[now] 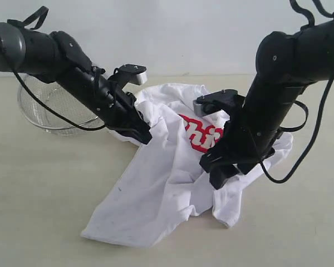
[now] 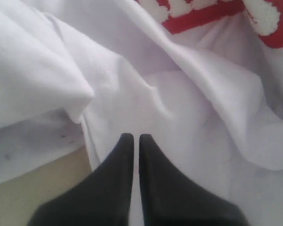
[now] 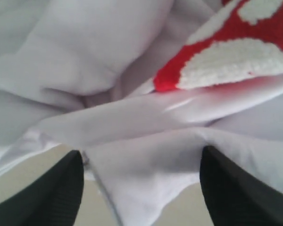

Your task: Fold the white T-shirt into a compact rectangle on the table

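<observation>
The red lettering (image 1: 202, 133) stops at a fold of the white T-shirt. The T-shirt will open up and show hidden letters when I pull its loose flap (image 1: 228, 203).
The white T-shirt (image 1: 161, 167) lies crumpled on the table (image 1: 39, 200), its red lettering (image 1: 200, 136) showing near the middle. My left gripper (image 1: 143, 135) sits at the shirt's upper left edge. In the left wrist view this gripper (image 2: 132, 139) is shut, with a thin line of white cloth in the slit between its fingertips. My right gripper (image 1: 229, 169) hangs over the shirt's right side. Its jaws (image 3: 140, 186) stand wide open on either side of a loose flap of the white T-shirt (image 3: 146, 174), gripping nothing.
A round wire-mesh basket (image 1: 47, 108) stands at the back left, behind the left arm. A pale wall runs along the table's far edge. Bare beige tabletop (image 1: 300, 222) lies in front of the shirt and to either side of it.
</observation>
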Robot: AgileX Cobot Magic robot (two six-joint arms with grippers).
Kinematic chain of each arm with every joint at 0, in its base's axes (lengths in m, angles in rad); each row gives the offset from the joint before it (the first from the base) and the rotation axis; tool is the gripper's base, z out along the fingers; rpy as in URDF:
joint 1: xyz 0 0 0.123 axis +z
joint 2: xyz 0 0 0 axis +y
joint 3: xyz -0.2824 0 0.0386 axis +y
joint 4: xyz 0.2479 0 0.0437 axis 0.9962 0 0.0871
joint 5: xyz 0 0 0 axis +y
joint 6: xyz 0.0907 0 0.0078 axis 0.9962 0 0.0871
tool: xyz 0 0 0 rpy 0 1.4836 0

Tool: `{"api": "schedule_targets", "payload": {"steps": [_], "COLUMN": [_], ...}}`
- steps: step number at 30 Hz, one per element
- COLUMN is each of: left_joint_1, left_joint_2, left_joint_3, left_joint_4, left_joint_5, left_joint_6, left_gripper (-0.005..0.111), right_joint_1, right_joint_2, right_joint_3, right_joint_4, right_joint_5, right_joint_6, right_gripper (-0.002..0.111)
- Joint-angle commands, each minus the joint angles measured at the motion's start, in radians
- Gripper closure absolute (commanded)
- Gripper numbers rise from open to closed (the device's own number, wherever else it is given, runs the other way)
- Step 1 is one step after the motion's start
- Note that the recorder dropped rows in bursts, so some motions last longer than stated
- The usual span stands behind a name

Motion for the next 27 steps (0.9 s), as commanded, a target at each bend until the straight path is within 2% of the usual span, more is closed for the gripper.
{"api": "schedule_targets", "payload": {"steps": [1,3,5,7,12,13,16,21,27], "left_joint_1": [-0.004,-0.004,-0.004,-0.004,-0.004,-0.004,-0.004,-0.004,-0.002], "left_joint_2": [0.010,0.029,0.052,0.072,0.096,0.104,0.128,0.161,0.160], "left_joint_3": [0.011,0.011,0.011,0.011,0.011,0.011,0.011,0.011,0.011], "left_joint_4": [-0.020,-0.041,-0.053,-0.055,-0.055,-0.055,-0.062,-0.089,-0.089], "left_joint_5": [-0.026,-0.026,-0.022,-0.022,-0.028,-0.035,-0.040,-0.042,-0.048], "left_joint_6": [-0.001,0.003,0.006,0.006,0.006,0.006,0.006,0.006,0.006], "left_gripper": [0.102,0.102,0.102,0.102,0.102,0.102,0.102,0.102,0.102], "right_joint_1": [0.001,0.001,0.001,0.001,0.001,0.001,0.001,0.001,0.001], "right_joint_2": [0.010,0.010,0.010,0.010,0.010,0.010,0.010,0.004,-0.159], "right_joint_3": [0.002,0.002,0.002,0.002,0.002,0.002,0.002,0.002,0.002], "right_joint_4": [-0.075,-0.075,-0.075,-0.075,-0.073,-0.077,-0.121,-0.278,-0.361], "right_joint_5": [-0.007,-0.010,-0.014,-0.022,-0.020,0.004,0.081,0.358,0.358], "right_joint_6": [0.038,0.041,0.049,0.050,0.050,0.050,0.050,0.112,0.170], "right_gripper": [0.046,0.048,0.056,0.070,0.096,0.109,0.108,0.108,0.108]}}
